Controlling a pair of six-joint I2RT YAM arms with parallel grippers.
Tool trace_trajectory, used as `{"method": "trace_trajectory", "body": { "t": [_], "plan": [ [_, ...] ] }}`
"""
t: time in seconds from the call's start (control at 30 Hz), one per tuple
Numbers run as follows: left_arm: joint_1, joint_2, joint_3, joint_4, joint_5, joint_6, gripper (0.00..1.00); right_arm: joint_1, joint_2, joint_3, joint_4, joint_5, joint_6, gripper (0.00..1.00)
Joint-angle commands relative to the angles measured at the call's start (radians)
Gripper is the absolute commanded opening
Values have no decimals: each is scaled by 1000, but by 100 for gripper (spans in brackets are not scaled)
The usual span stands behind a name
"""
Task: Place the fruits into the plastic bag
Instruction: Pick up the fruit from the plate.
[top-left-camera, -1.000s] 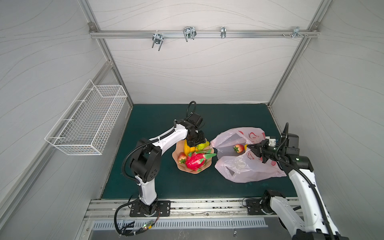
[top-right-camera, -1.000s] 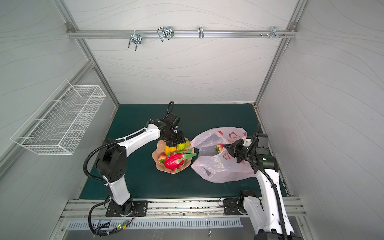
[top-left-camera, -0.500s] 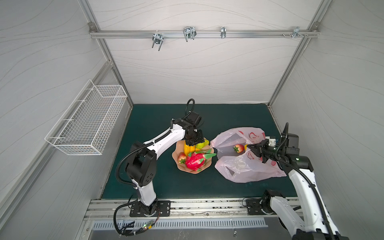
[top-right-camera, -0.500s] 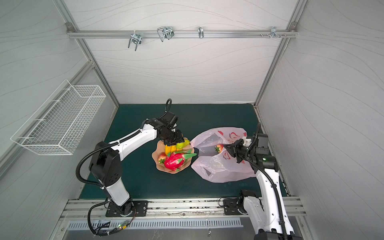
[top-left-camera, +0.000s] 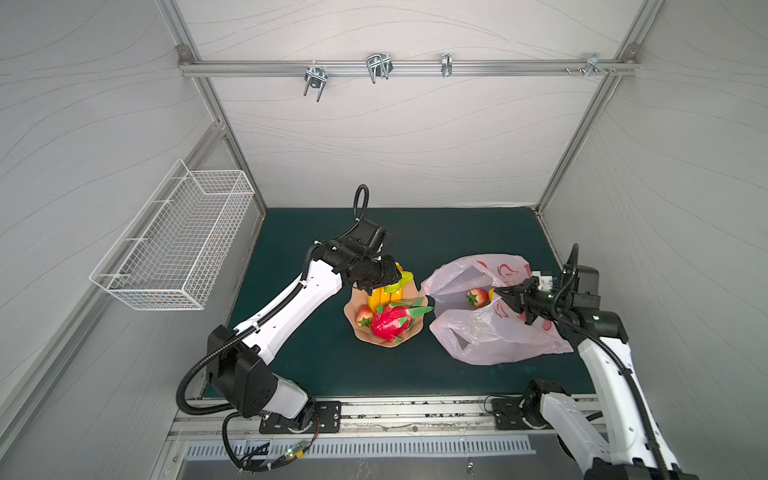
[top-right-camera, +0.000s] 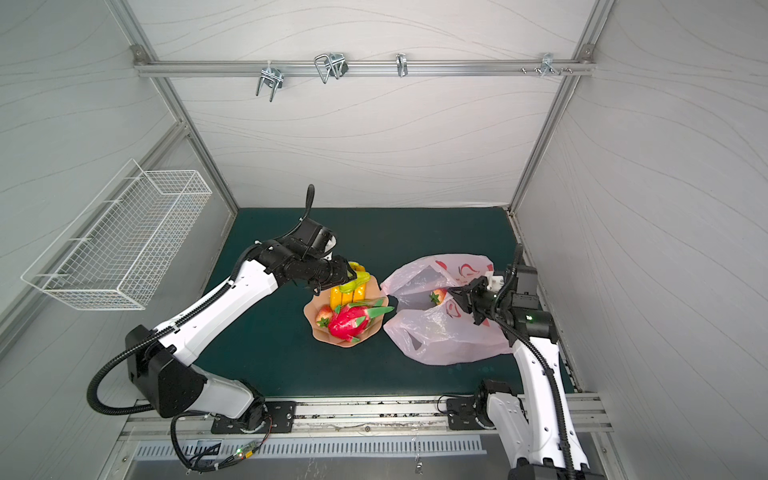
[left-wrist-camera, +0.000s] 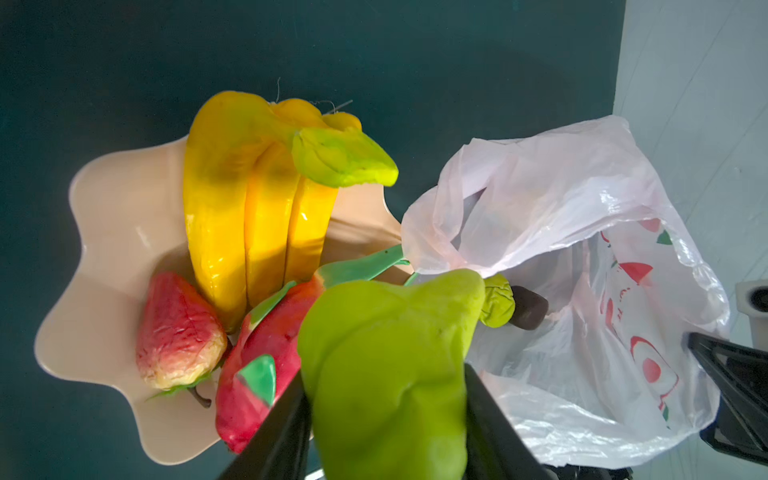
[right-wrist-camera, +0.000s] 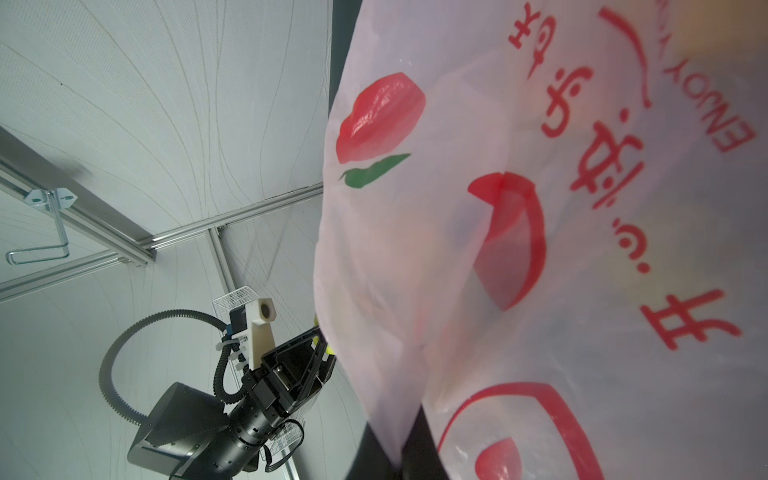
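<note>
The plastic bag's opening (top-left-camera: 444, 301) is open toward the plate, so my left gripper should keep moving the green pear in and let it go over the bag's bottom (top-left-camera: 463, 303).
My left gripper (left-wrist-camera: 386, 399) is shut on a green pear (left-wrist-camera: 386, 365), with a black finger on each side of it. In both top views the left gripper (top-left-camera: 388, 280) hangs over the far side of the peach scalloped plate (top-left-camera: 384, 341). On the plate lie a yellow banana bunch (left-wrist-camera: 249, 199), a strawberry (left-wrist-camera: 176, 328) and a pink-red dragon fruit (left-wrist-camera: 257, 365). To the right, the pale-pink plastic bag (top-left-camera: 490, 332) lies on the mat, its mouth facing the plate. A strawberry (top-left-camera: 476, 296) sits inside. My right gripper (right-wrist-camera: 399, 461) is shut on the bag's upper edge (right-wrist-camera: 540, 208).
A white wire basket (top-left-camera: 178, 245) hangs on the left wall, well away from the arms. Metal hooks (top-left-camera: 378, 66) hang from the overhead rail. Dark green mat (top-left-camera: 457, 232) shows behind the plate and bag; white walls close in the back and both sides.
The left arm's elbow has dropped down and to the left while its gripper stays over the plate's far side with the pear. The right arm and the bag have not moved.
</note>
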Motion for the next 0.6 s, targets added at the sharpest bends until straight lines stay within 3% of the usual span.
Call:
{"method": "trace_trajectory", "body": {
  "t": [0.0, 0.37, 0.57],
  "plan": [
    [-53, -5, -3, 74, 31, -56, 28, -4, -6, 16, -13, -8, 6, 0],
    [-250, 141, 83, 205, -22, -162, 25, -3, -23, 14, -31, -11, 2, 0],
    [-350, 182, 47, 241, -31, -196, 24, -3, -30, 15, -39, -12, -1, 0]
  ]
}}
